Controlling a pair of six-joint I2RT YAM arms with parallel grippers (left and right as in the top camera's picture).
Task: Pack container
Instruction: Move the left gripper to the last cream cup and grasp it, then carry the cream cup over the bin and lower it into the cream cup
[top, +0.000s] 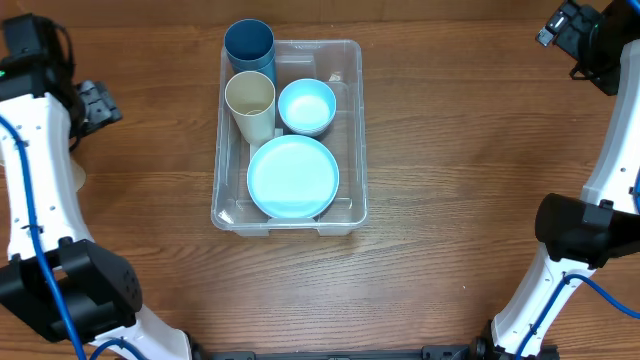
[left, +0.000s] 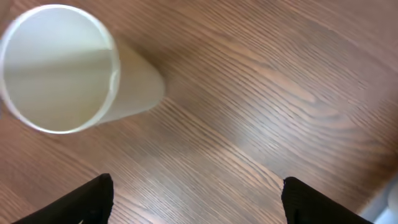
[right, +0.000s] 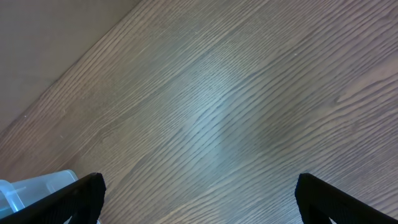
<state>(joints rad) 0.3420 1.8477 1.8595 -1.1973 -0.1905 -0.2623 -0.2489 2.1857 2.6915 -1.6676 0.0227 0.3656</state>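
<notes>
My spread left gripper should keep moving toward the other cream cup, which stands free, its open rim (left: 61, 68) facing the gripper, until my fingers straddle the cup's side (left: 132, 86).
The clear rectangular container (top: 358, 130) stands mid-table. In it are a light blue plate (top: 292, 177) at the front, a light blue bowl (top: 306, 105) behind it, a cream cup (top: 250, 98) and a dark blue cup (top: 249, 47) at the back left corner. My left gripper (top: 100, 105) is far left of the container, open and empty over bare wood (left: 198, 199). My right gripper (top: 560, 25) is at the far right back, open and empty (right: 199, 193). A corner of the container (right: 37, 185) shows in the right wrist view.
A cream cup (left: 62, 68) fills the upper left of the left wrist view. The white arm links (top: 40, 170) and dark bases (top: 580, 230) stand at both table sides.
</notes>
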